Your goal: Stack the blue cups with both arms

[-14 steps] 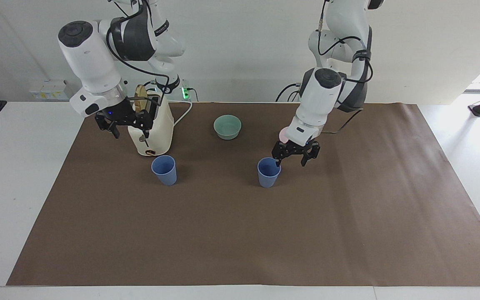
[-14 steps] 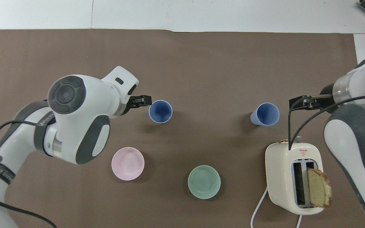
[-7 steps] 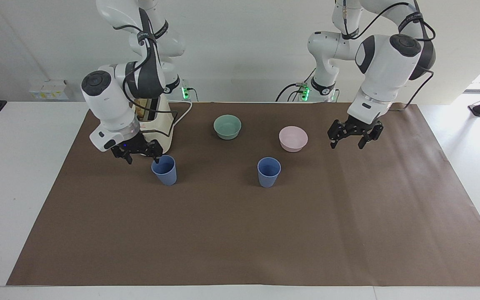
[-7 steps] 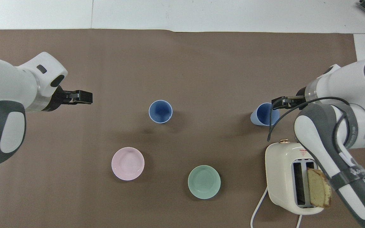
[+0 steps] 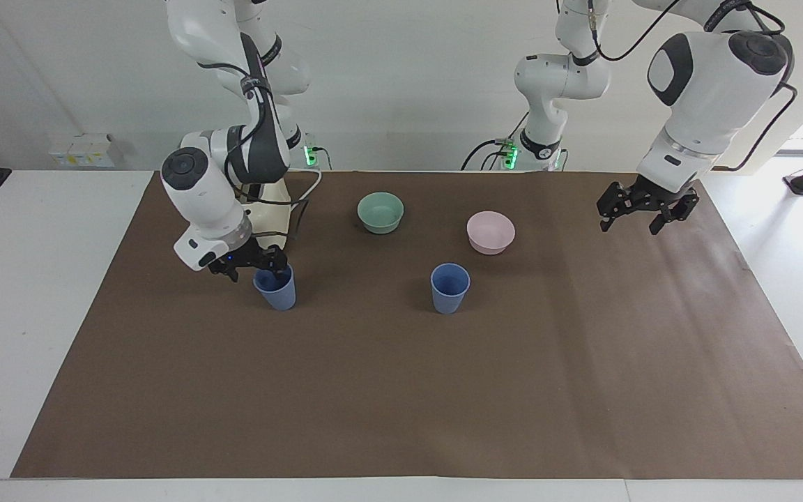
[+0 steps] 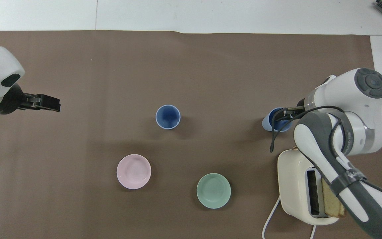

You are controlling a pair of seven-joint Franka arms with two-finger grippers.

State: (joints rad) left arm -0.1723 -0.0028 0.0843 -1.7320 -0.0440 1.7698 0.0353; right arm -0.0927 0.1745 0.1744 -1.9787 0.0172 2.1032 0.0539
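The middle blue cup's empty opening (image 6: pixel 167 116) is wider than its bottom, so the other blue cup (image 6: pixel 269 121) will fit deep inside when I let it down.
Two blue cups stand upright on the brown mat. One cup (image 5: pixel 449 287) (image 6: pixel 167 117) is in the middle, with no gripper near it. The other cup (image 5: pixel 275 288) (image 6: pixel 275 122) stands toward the right arm's end, a little farther from the robots than the toaster. My right gripper (image 5: pixel 256 270) (image 6: pixel 281 114) is down at this cup's rim and open. One finger sits at or just inside the rim, the other outside, on the side toward the right arm's end. My left gripper (image 5: pixel 642 215) (image 6: pixel 43 102) hangs open and empty over the mat at the left arm's end.
A cream toaster (image 6: pixel 297 186) (image 5: pixel 272 202) with a slice of bread in it stands close to the right arm. A green bowl (image 5: pixel 380 211) (image 6: pixel 213 190) and a pink bowl (image 5: pixel 491 231) (image 6: pixel 134 171) sit nearer to the robots than the middle cup.
My left gripper has pulled away from the middle cup toward the left arm's end. My right gripper has come down from beside the toaster to the other cup's rim. Neither cup has moved.
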